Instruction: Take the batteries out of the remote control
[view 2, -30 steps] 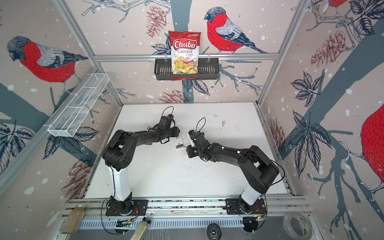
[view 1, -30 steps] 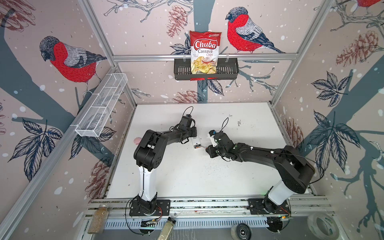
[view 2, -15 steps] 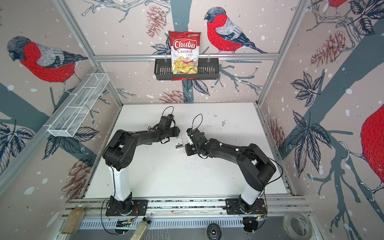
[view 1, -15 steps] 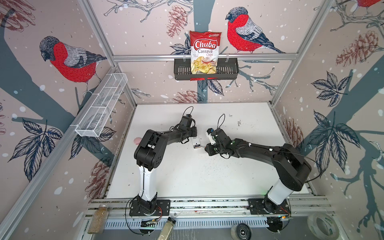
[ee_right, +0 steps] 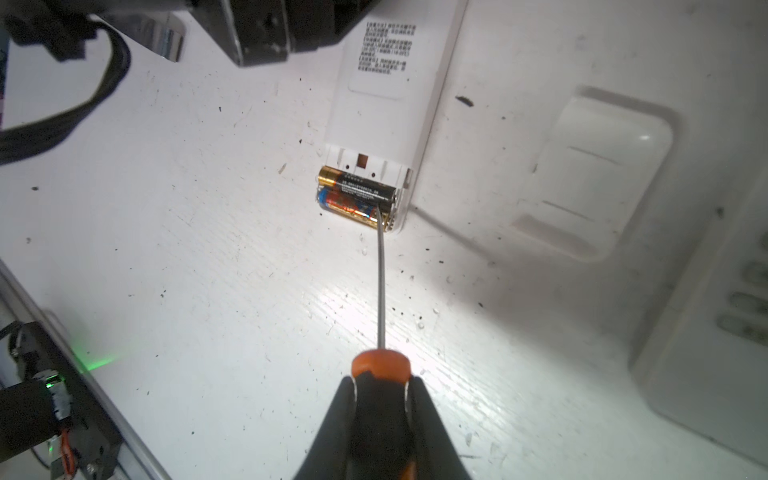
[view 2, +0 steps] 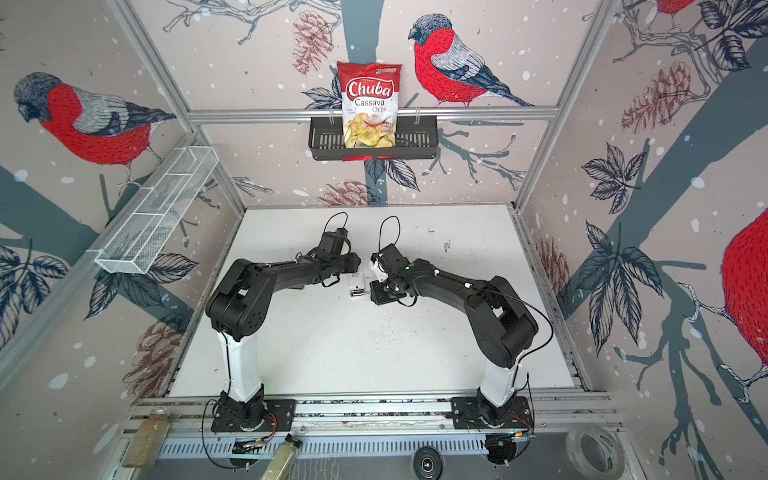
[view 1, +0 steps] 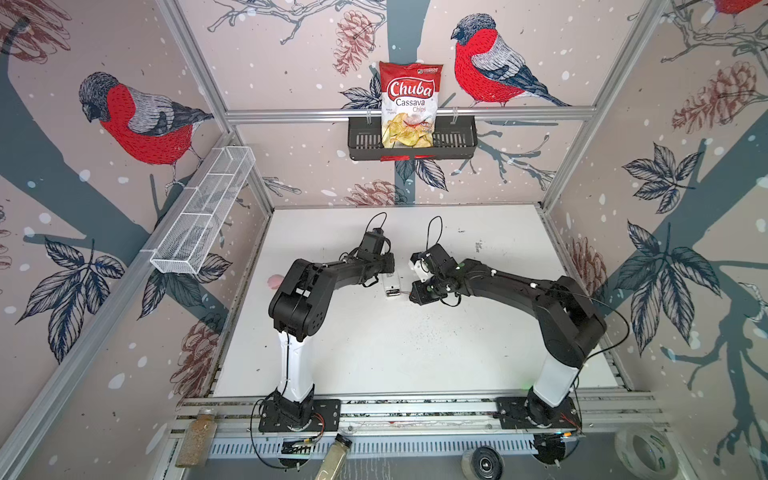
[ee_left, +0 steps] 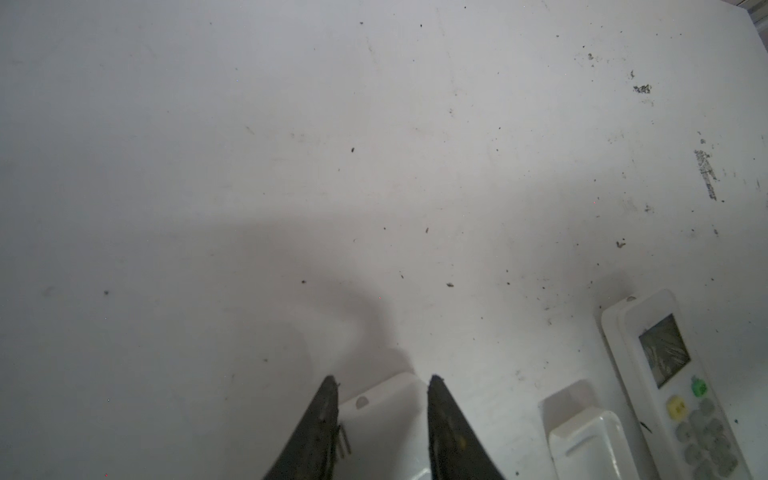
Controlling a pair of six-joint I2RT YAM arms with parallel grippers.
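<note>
My left gripper has the remote control's open end (view 1: 392, 293) pointing toward the near edge, at an angle to the screwdriver. It should turn that end toward the screwdriver's shaft (ee_right: 381, 288) and regrip.
A white remote control (ee_right: 390, 83) lies back up on the table, its battery compartment open at the near end. Two batteries (ee_right: 357, 193) lie side by side in it, a black one with a gold end and a blue-and-orange one. My right gripper (ee_right: 380, 380) is shut on the orange-and-black handle of a screwdriver (ee_right: 380, 282). Its thin shaft reaches to the batteries, the tip touching them. My left gripper (ee_left: 380, 378) is shut on the remote control (ee_left: 382, 415) at its other end, a jaw on each side. In both top views the remote control (view 1: 391, 286) (view 2: 357, 286) lies between the two wrists.
A loose white battery cover (ee_right: 594, 174) (ee_left: 582, 432) lies beside the held remote. Beyond it lies a second white remote (ee_left: 673, 382) (ee_right: 715, 332), buttons up. A black basket (view 1: 457, 145) with a chips bag hangs on the back wall, a wire shelf (view 1: 199, 224) on the left wall.
My right gripper has moved a little to the left with the screwdriver, keeping the tip at the remote's open end. The left arm has stayed still.
</note>
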